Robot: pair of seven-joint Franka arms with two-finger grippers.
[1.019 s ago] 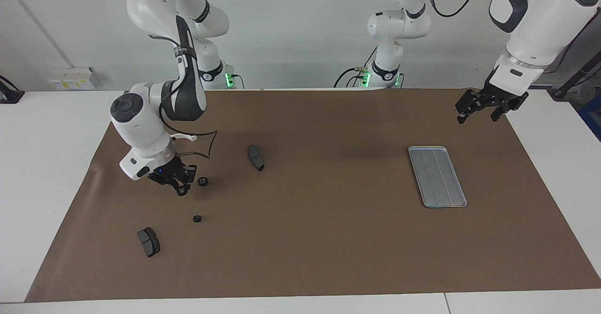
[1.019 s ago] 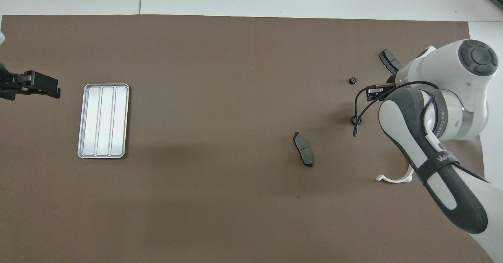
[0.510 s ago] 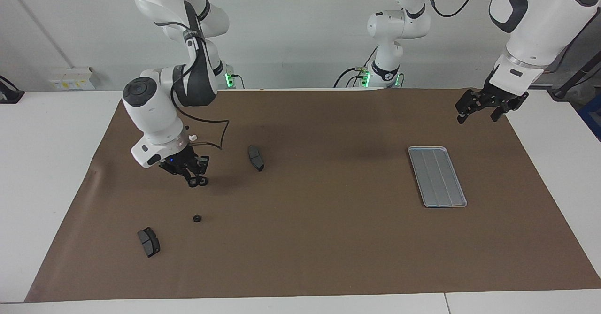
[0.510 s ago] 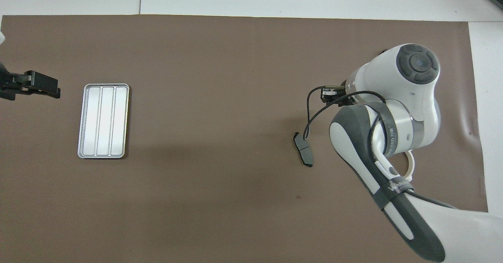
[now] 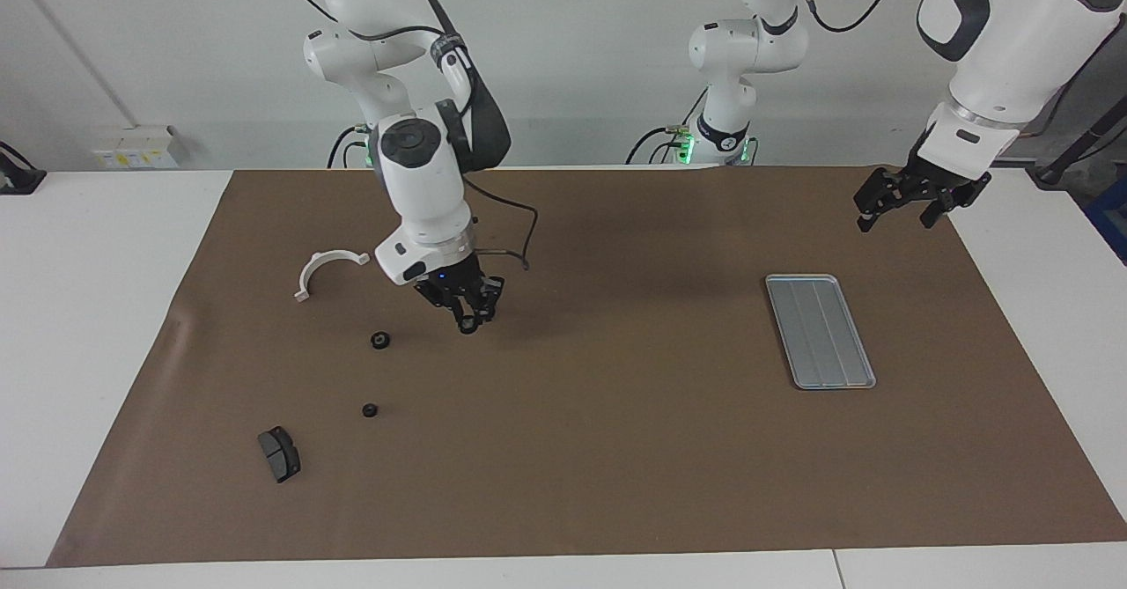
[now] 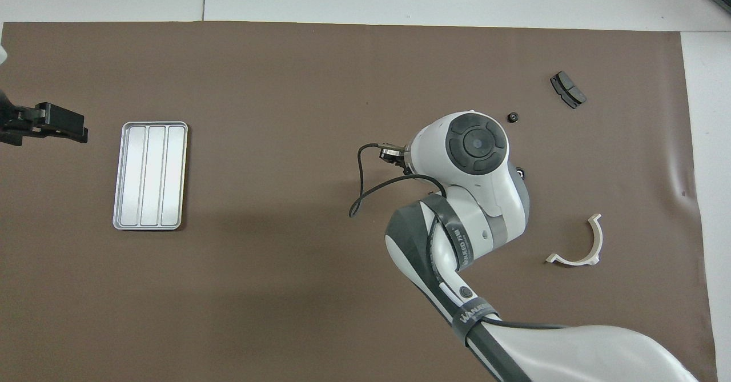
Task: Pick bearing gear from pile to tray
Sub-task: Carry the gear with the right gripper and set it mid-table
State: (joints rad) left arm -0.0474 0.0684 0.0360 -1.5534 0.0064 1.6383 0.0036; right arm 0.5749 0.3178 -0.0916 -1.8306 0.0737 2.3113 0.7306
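The robot's right gripper should keep carrying the bearing gear toward the tray (image 5: 820,331) and let go of it within the left gripper's reach, because open brown mat (image 5: 571,331) lies ahead of the bearing gear.
My right gripper (image 5: 469,320) hangs over the brown mat (image 5: 616,448), between the pile and the tray. It is shut on a small black bearing gear. In the overhead view its wrist hides it. Two more black gears (image 5: 380,340) (image 5: 370,410) lie on the mat toward the right arm's end; they also show in the overhead view (image 6: 513,117) (image 6: 521,171). The silver tray (image 5: 821,331) (image 6: 150,175) lies empty toward the left arm's end. My left gripper (image 5: 896,217) (image 6: 80,131) waits open, in the air beside the tray.
A white half-ring bracket (image 5: 321,268) (image 6: 588,250) lies nearer to the robots than the gears. One dark brake pad (image 5: 279,453) (image 6: 567,89) lies farther from the robots than the gears. The second brake pad is hidden by my right arm.
My right arm has swung from the pile toward the middle of the mat with the gear, uncovering the white bracket and hiding the second brake pad. The left arm has not moved.
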